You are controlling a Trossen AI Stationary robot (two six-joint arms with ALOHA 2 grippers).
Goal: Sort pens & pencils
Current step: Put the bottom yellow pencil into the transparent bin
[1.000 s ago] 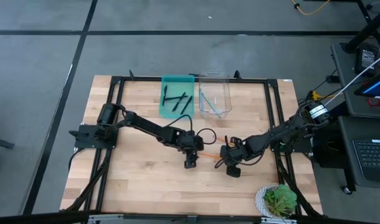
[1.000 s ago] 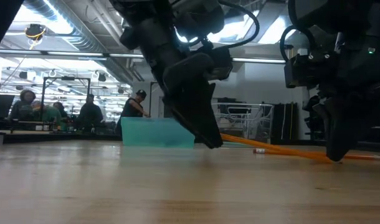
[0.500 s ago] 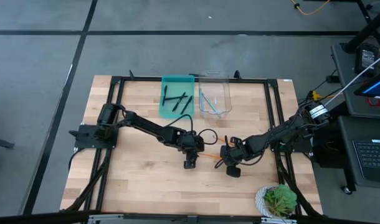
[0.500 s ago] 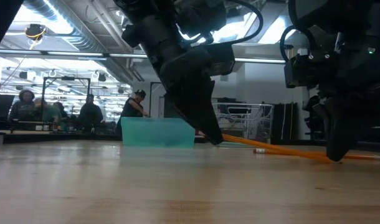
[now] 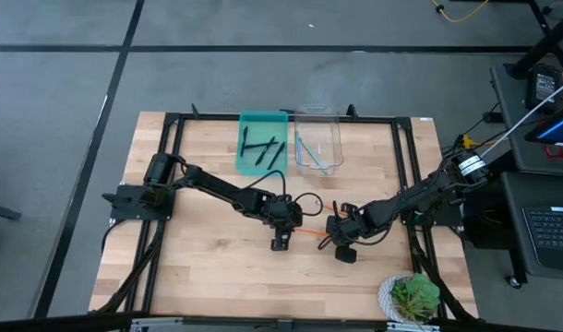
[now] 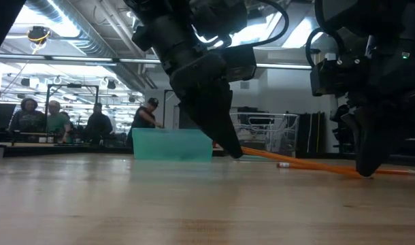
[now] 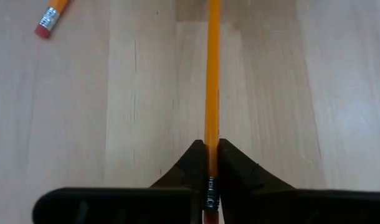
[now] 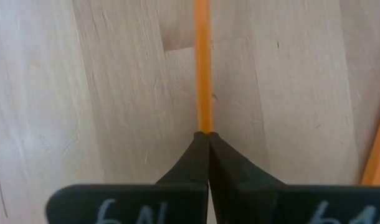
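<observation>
The tip of my left gripper's orange pencil (image 6: 350, 172) is pinched by my right gripper, so it should open and retreat before the pencil goes into the clear bin (image 5: 318, 146).
One orange pencil lies on the wooden table, and another is held between my grippers. My left gripper (image 5: 280, 243) is shut on one orange pencil (image 7: 210, 74), which runs away from it toward the right gripper. My right gripper (image 5: 344, 251) is shut on the other end of the same pencil (image 8: 202, 68). In the low view the other pencil (image 6: 316, 165) lies flat on the wood behind the held one. At the far edge, black pens lie in a teal bin (image 5: 247, 162), and light-blue pencils lie in a clear bin (image 5: 332, 138). My left gripper pinches the orange pencil between its two fingers just ahead of the metal band at its eraser end (image 7: 210, 163). The fingers slant down from above and lie along the pencil. The pencil's long part slopes down to the right gripper. My right gripper pinches the far end of the same orange pencil (image 8: 203, 126) between its fingertips. The fingers come steeply from above, along the pencil. The rest of that pencil slopes up to the left gripper.
Black frame rails (image 5: 406, 166) run along the table's sides and far edge. A potted plant (image 5: 413, 296) stands at the near right corner. Beyond the table in the low view, people (image 6: 98, 122) stand in the room.
My left gripper has shut its fingers on the orange pencil's eraser end and rolled slightly, staying in place. The right gripper and both pencils have kept still.
</observation>
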